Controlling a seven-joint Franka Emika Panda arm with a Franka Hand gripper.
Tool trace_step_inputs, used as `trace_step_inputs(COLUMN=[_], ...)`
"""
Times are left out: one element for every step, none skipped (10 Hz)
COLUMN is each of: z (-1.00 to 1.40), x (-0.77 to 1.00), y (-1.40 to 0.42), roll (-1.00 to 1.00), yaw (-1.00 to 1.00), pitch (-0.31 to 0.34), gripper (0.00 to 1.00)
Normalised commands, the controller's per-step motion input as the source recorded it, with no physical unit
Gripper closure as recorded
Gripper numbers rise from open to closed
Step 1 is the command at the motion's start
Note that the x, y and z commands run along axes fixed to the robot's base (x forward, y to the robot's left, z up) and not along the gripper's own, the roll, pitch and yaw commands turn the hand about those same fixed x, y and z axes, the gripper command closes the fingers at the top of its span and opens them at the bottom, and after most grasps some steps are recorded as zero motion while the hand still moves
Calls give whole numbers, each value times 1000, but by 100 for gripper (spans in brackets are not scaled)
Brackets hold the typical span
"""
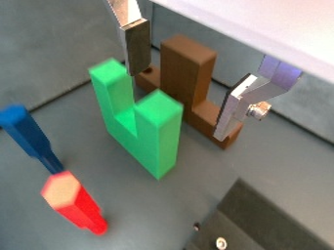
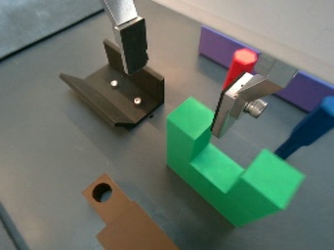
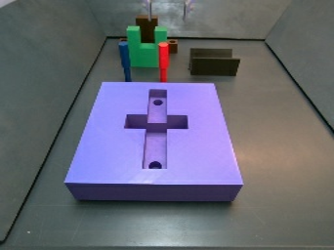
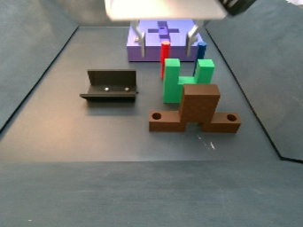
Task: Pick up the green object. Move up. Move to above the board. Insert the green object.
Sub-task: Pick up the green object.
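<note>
The green object [image 3: 143,54] should go down into the recess's crossbar with its prongs sticking out when I insert it, because its straight base matches that short slot [image 3: 156,122].
The green object [image 1: 137,122] is a bright green stepped piece with a notch. It stands upright on the dark floor and shows in both wrist views [image 2: 220,168] and both side views [image 3: 141,43] [image 4: 183,77]. My gripper [image 1: 183,98] is open and empty and hovers above it, with the jaws wide apart. One finger [image 2: 235,103] sits just beside the green top, without gripping it. The board [image 3: 163,132] is a large purple slab with a cross-shaped recess, and it lies apart from the green object [image 4: 166,34].
A brown block [image 1: 189,78] on a flat base stands right beside the green object [image 4: 197,107]. A red peg [image 2: 241,64] and a blue peg [image 2: 308,130] stand between the green object and the board. The fixture [image 4: 109,86] stands off to one side.
</note>
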Motion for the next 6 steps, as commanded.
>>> trace_step_inputs(z=[-329,-226,-211,-251,-320,-217], x=[0,-60,0,0,0,0], y=[-23,-6,-14,-69,-29,-37], roll=[0,-47,-76,-86,-61,0], yaw=[0,0,0,0,0,0], pitch=[23,0,0,0,0,10], gripper=[0,0,0,0,0,0])
